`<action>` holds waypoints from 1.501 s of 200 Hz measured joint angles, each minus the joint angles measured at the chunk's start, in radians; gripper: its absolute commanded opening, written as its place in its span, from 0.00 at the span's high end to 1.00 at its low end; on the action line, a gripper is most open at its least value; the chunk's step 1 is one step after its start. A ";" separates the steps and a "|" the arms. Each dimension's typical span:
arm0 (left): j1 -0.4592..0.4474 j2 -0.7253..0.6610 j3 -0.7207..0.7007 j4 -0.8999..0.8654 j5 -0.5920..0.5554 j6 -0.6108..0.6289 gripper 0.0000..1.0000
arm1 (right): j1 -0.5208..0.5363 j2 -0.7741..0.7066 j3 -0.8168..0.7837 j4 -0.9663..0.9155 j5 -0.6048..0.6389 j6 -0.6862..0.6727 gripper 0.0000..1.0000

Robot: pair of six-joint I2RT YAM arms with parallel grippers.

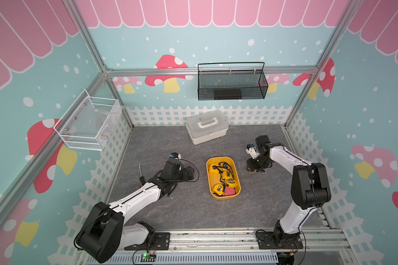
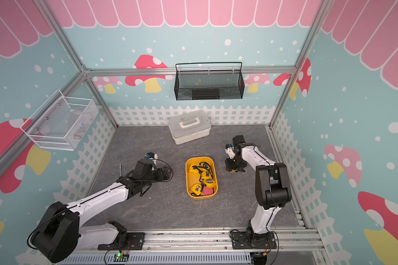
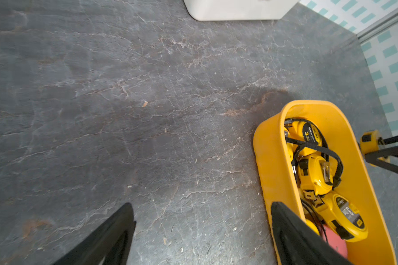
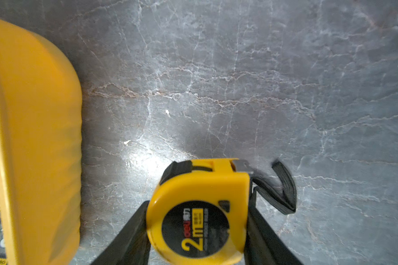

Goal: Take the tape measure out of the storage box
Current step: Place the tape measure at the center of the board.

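Note:
My right gripper is holding a tape measure close beside the storage box. Next, my left gripper will drag the box clear by its side first, then reach over it.
The orange-yellow storage box sits mid-table and holds several yellow tape measures with tangled black straps, plus a pink-red item. Just right of the box, low over the table, my right gripper is shut on a yellow tape measure marked 2 m; its black strap hangs beside it. That held tape measure also shows beyond the box wall in the left wrist view. My left gripper is open and empty, left of the box.
A white lidded case with a handle stands at the back. A screwdriver lies near the left wall. A black mesh basket hangs on the back wall and a white wire basket on the left wall.

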 measured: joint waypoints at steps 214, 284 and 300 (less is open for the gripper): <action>-0.173 0.387 0.311 -0.093 0.079 0.065 0.16 | -0.002 0.074 -0.033 0.032 0.012 0.019 0.33; -0.182 0.482 0.439 -0.245 0.072 0.109 0.23 | -0.002 0.037 -0.038 0.022 0.011 0.018 0.25; -0.182 0.491 0.457 -0.277 0.061 0.122 0.23 | -0.002 -0.005 -0.038 0.014 0.014 0.018 0.24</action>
